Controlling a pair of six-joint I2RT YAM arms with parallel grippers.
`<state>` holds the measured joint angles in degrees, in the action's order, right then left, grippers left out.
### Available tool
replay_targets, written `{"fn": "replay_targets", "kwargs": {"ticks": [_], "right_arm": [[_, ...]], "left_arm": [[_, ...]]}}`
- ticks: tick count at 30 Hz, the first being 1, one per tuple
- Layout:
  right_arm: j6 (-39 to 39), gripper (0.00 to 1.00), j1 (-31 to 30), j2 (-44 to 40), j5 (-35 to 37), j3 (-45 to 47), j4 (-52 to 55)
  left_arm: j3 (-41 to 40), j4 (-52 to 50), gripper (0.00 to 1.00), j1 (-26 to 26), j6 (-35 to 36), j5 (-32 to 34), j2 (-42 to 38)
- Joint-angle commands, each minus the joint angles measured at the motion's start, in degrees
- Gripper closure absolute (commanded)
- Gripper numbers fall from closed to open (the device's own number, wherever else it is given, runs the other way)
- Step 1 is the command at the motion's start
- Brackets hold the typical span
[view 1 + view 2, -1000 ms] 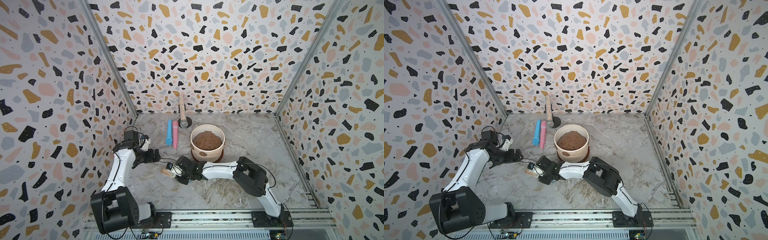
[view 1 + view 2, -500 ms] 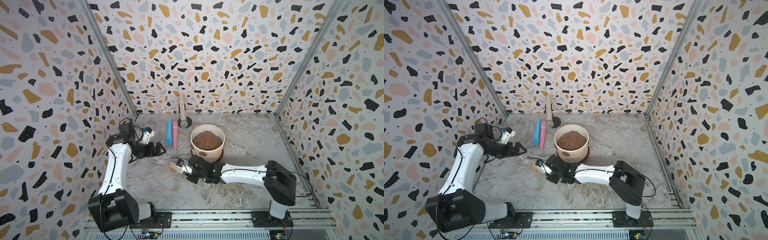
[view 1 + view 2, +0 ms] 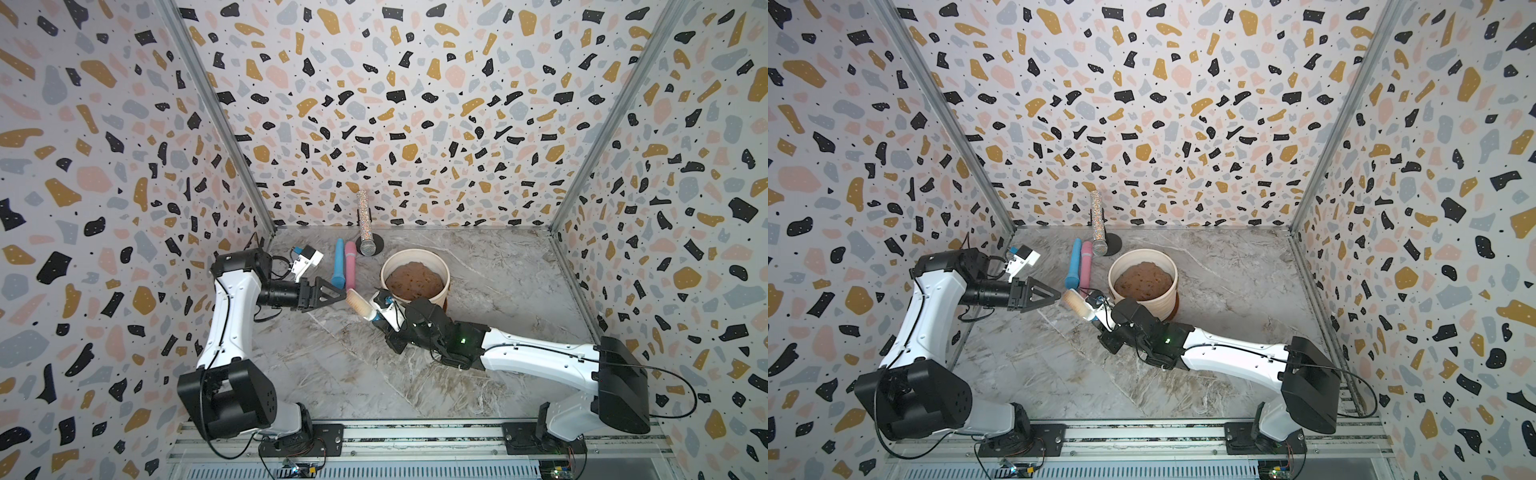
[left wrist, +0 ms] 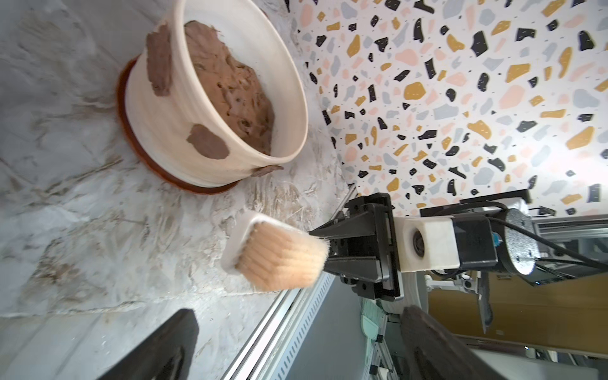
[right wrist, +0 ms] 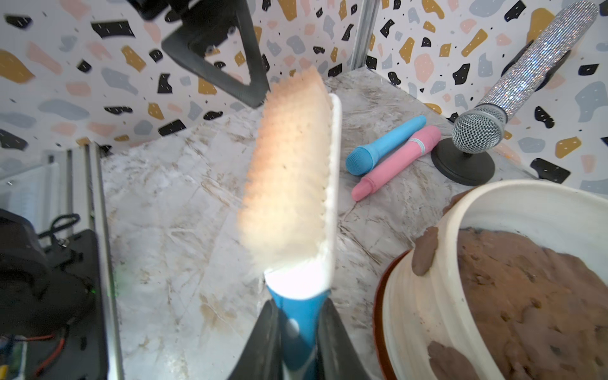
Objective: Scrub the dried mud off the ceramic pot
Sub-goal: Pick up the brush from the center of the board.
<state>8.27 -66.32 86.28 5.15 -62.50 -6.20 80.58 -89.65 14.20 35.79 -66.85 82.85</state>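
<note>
I should take the brush [image 3: 1072,301] by its head with my left gripper and turn it in my right gripper before I scrub, because the brush's pale bristles [image 3: 357,302] point away from the pot.
The ceramic pot [image 3: 415,255] [image 3: 1144,254] is cream with smooth walls. It stands on a brown saucer and holds a brown soil mound. Patches of dried mud [image 4: 208,142] [image 5: 424,250] cling to its outer wall below the rim. My right gripper [image 5: 299,329] [image 3: 384,316] is shut on the blue handle of a white scrub brush [image 5: 292,184] [image 3: 360,303]. The brush is held off the floor, left of the pot, with its pale bristles facing away from the pot. My left gripper [image 3: 338,293] [image 4: 296,342] is open and empty, its fingertips just short of the brush tip.
A blue stick [image 3: 340,266] and a pink one [image 3: 350,266] lie side by side behind the brush. A glittery microphone [image 3: 365,226] leans on a black round stand at the back wall. Terrazzo walls close in three sides, and a metal rail [image 3: 415,432] runs along the front.
My right arm has lifted the brush and carried it right, towards the pot. My left arm has swung up and inward, and its open gripper now points at the brush tip.
</note>
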Motion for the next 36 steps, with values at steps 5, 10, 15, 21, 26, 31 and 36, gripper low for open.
{"fn": "replay_targets", "kwargs": {"ticks": [5,10,15,21,26,31,36], "right_arm": [[10.1,0.84,0.1,1.4,-8.8,-4.9,-10.2],[10.6,0.84,0.1,4.0,-10.7,-5.6,-15.4],[9.7,0.84,0.1,5.3,-10.9,-6.8,-16.1],[8.0,0.79,0.1,5.5,-8.0,-6.0,-15.4],[7.5,0.56,0.3,2.9,-11.7,-4.4,-14.2],[11.1,0.46,2.0,-2.4,-22.7,-0.9,-11.1],[18.6,0.31,4.6,-6.2,-36.6,2.4,-12.4]], "left_arm": [[-2.4,-12.6,0.07,0.2,17.5,-10.6,-1.3],[-3.1,-9.7,0.18,0.2,12.3,-10.9,-2.4],[-4.0,-3.7,0.40,0.2,3.9,-11.9,-3.3],[-4.0,0.3,0.77,0.2,-1.6,-13.2,-4.5],[-5.1,6.0,0.98,0.2,-8.9,-13.1,-6.7],[-4.3,4.8,0.98,0.2,-7.5,-14.0,-9.0],[-4.6,5.0,0.95,0.2,-6.9,-17.9,-11.1]]}}
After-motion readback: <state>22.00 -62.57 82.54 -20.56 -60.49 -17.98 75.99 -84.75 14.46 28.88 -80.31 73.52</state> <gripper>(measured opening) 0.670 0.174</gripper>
